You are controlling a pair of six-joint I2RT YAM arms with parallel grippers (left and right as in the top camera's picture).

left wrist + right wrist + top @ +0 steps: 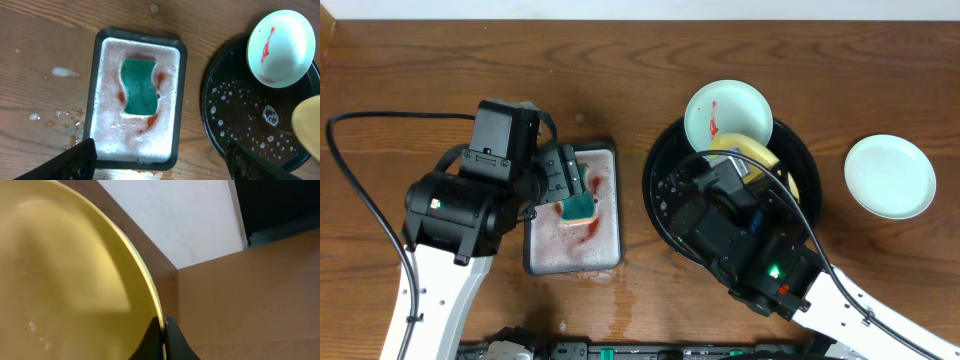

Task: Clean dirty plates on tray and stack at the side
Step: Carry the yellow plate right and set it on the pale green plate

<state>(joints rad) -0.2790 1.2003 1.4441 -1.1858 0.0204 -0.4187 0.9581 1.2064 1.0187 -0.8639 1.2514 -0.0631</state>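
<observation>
My right gripper keeps carrying the yellow plate until it sits on the clean mint plate, because the yellow plate's side is free of smears.
The black tray sits right of centre, wet with droplets, and also shows in the left wrist view. A mint plate with red smears leans on its far rim and appears in the left wrist view too. My right gripper is shut on the rim of the yellow plate, held tilted over the tray. A clean mint plate lies on the bare wood at the right. My left gripper is open and empty above the small grey tray's far part.
A small grey rectangular tray holds pink foam and a green sponge, seen also in the left wrist view. Foam spots and water lie on the wood beside it. A black cable loops at the left.
</observation>
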